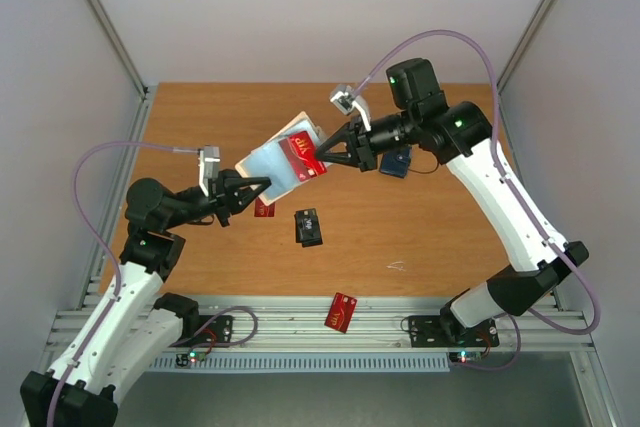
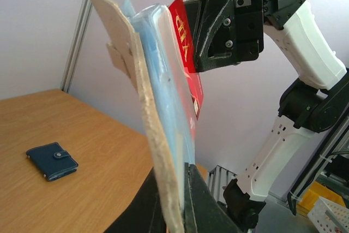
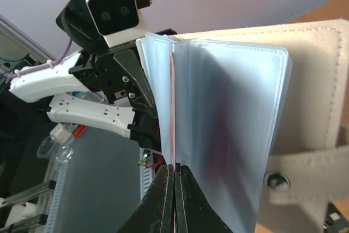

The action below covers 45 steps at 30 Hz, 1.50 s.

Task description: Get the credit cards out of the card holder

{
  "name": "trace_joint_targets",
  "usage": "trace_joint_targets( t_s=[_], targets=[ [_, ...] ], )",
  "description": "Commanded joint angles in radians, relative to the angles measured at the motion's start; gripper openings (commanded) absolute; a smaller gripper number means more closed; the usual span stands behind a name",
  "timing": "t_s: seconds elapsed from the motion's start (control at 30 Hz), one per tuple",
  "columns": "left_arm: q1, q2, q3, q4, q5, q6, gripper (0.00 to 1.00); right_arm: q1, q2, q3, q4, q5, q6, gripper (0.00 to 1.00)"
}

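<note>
The red card sticks out (image 1: 303, 154) of its sleeve into the robot's right gripper, so the gripper should continue to pull until the card is clear, then let go of it by the red card (image 1: 264, 208) below.
The card holder (image 1: 272, 164) hangs in the air over the table, beige outside (image 2: 143, 88) with blue-grey sleeves (image 3: 229, 124). My left gripper (image 1: 262, 185) (image 2: 173, 172) is shut on its lower edge. A red credit card (image 1: 303, 154) marked VIP sticks partly out of a sleeve (image 2: 184, 47), seen edge-on in the right wrist view (image 3: 172, 107). My right gripper (image 1: 322, 155) (image 3: 173, 167) is shut on that card's edge. A black credit card (image 1: 308, 226) lies on the table. Another red card (image 1: 265, 208) lies under the holder, and one more (image 1: 343, 312) rests at the near edge.
A small dark blue wallet (image 1: 397, 162) (image 2: 52, 160) lies on the wooden table (image 1: 430, 237) beneath the right arm. A metal rail (image 1: 300, 332) runs along the near edge by the arm bases. Grey walls close in the left, right and back.
</note>
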Motion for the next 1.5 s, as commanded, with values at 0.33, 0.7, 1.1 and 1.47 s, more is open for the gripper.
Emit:
trace_joint_targets(
  t_s=[0.33,0.7,1.1,1.47],
  targets=[
    [0.047,-0.059,0.014,-0.545,-0.922,0.112,0.0,-0.125,-0.016,-0.157,0.365,0.202,0.406,0.01],
    [0.127,-0.1,-0.001,-0.681,-1.187,0.177,0.0,0.08,0.401,-0.211,0.649,0.417,0.888,0.01],
    [0.132,-0.101,-0.026,-0.686,-1.177,0.17,0.0,0.127,0.731,-0.169,0.76,0.357,1.184,0.01],
    [0.132,-0.074,-0.045,-0.692,-1.148,0.135,0.0,0.127,0.755,-0.207,0.766,0.282,1.257,0.27]
  ],
)
